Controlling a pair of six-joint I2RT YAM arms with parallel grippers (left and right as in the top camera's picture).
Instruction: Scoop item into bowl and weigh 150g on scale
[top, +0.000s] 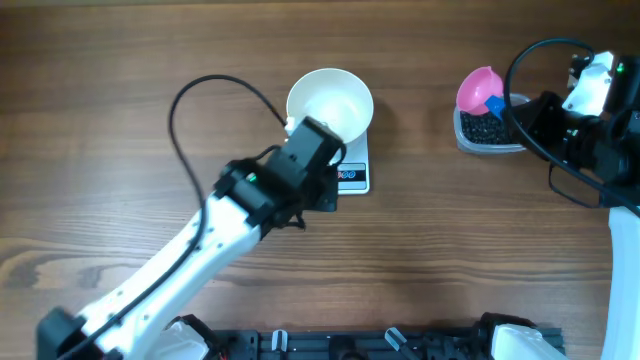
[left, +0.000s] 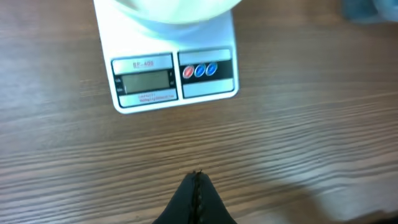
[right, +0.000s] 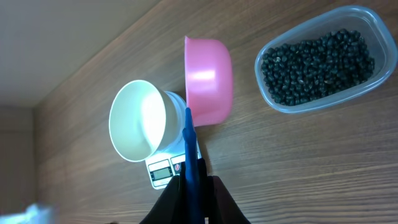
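The scale's display (left: 145, 81) is blank, so next my left gripper goes outward and down and pushes the red button (left: 188, 71) before my right gripper scoops up the black beans.
The white bowl (top: 330, 103) stands on the small white scale (top: 356, 177), with its display facing the near edge. My left gripper (top: 327, 190) hovers just in front of the scale, shut and empty. The left wrist view has its tips (left: 198, 177) pressed together over bare wood, short of the scale (left: 174, 78) and bowl (left: 174, 9). My right gripper (right: 194, 177) is shut on the blue handle (right: 190, 146) of a pink scoop (right: 208, 78). That scoop (top: 478, 90) hangs over the clear tub (top: 462, 135) of black beans (right: 317, 59), the item, and its cup looks empty.
A black cable (top: 190, 100) loops over the wood left of the bowl. The right arm's body and cables (top: 580, 120) crowd the right edge beside the tub. Arm bases (top: 380, 345) line the near edge.
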